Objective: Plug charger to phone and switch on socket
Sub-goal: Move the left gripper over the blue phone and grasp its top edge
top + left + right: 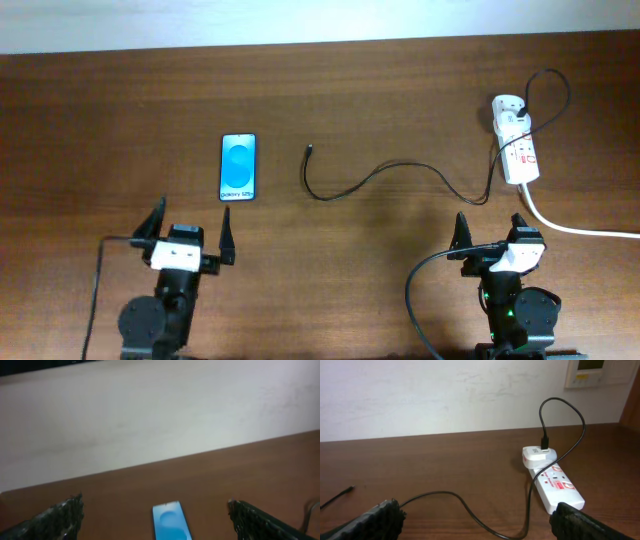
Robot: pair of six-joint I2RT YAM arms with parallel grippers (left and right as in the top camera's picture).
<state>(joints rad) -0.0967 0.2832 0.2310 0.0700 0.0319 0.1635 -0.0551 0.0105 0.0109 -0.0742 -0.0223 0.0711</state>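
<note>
The phone's labeled end [237, 194] is toward the robot's left gripper, so the robot should reach over and grab the phone's far end [239, 141] to keep the labeled end free for the charger.
The phone [238, 167] lies flat on the wooden table, blue screen up, just beyond my left gripper [191, 232]; it also shows in the left wrist view [171, 522] between the open fingers. The charger, a thin black cable [385, 175], runs from its free plug tip [310, 150] across the table to the adapter [507, 108] plugged into the white socket strip [518, 145]. In the right wrist view the cable [465, 507] loops ahead and the socket strip [552, 485] lies ahead to the right. My right gripper [492, 238] is open and empty, near the socket's front end.
A thick white cord [580, 228] leaves the socket strip toward the right edge. A pale wall [150, 415] rises behind the table's far edge. A wall panel [592, 372] hangs at the upper right.
</note>
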